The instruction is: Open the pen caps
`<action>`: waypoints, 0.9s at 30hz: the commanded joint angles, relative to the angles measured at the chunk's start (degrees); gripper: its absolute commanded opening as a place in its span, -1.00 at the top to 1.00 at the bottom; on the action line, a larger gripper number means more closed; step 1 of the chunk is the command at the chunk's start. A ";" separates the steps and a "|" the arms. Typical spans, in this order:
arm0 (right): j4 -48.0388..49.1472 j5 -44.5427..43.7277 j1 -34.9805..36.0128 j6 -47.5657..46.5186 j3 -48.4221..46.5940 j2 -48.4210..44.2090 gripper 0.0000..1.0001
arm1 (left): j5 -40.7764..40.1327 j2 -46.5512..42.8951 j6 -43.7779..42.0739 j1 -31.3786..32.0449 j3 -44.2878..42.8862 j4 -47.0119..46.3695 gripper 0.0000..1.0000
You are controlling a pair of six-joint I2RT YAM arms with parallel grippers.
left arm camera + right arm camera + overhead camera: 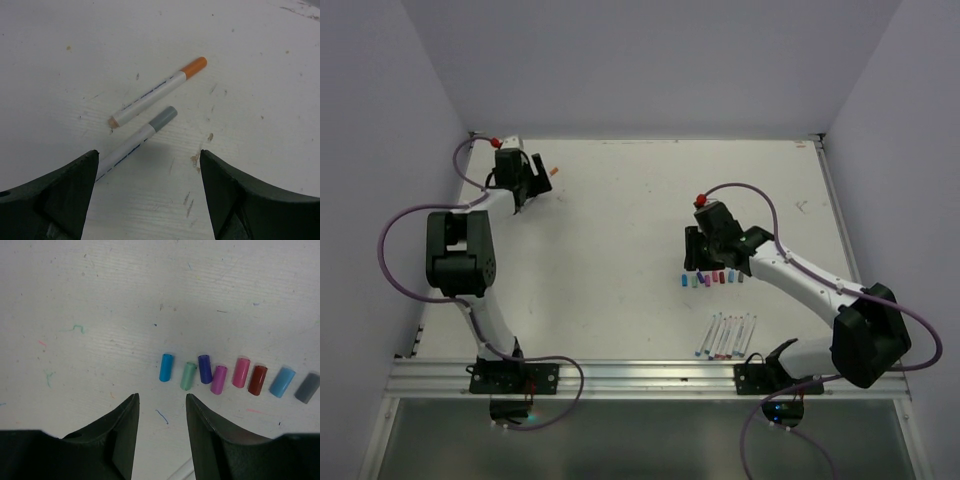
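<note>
The grey cap [163, 118] is ahead of my open fingers, clear to be pulled. My left gripper should go down next until it closes on the pen's white body [126, 152].
Two capped white pens lie on the table in the left wrist view: one with an orange cap [194, 67] and one with a grey cap [163, 118]. My left gripper [149, 156] is open and empty just short of them, the grey-capped pen's tail near its left finger. It sits at the far left of the top view [523, 195]. Several loose pen caps [218, 379] lie in a row, from blue [166, 367] to grey [306, 388]. My right gripper [162, 397] is open and empty just before the row's left end.
Several uncapped white pens [725, 336] lie side by side near the table's front edge, beside the right arm's base. The caps row shows in the top view [712, 279]. White walls close the table's back and sides.
</note>
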State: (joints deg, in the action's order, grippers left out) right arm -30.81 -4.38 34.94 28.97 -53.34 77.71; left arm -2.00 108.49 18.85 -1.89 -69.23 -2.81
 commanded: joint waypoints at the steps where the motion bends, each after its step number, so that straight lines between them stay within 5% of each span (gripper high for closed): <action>1: 2.77 2.36 -1.10 -1.72 -1.85 0.60 0.08 | -4.15 2.78 -0.39 -0.74 -3.71 0.08 -0.68; 27: 2.51 4.12 -1.98 -0.32 -1.24 -3.00 0.08 | -6.35 7.00 -1.97 -0.92 -1.78 8.34 -0.54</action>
State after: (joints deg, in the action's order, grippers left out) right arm -28.82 -0.69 33.26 28.38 -53.36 77.34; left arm -6.61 114.43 18.33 -2.31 -70.81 1.50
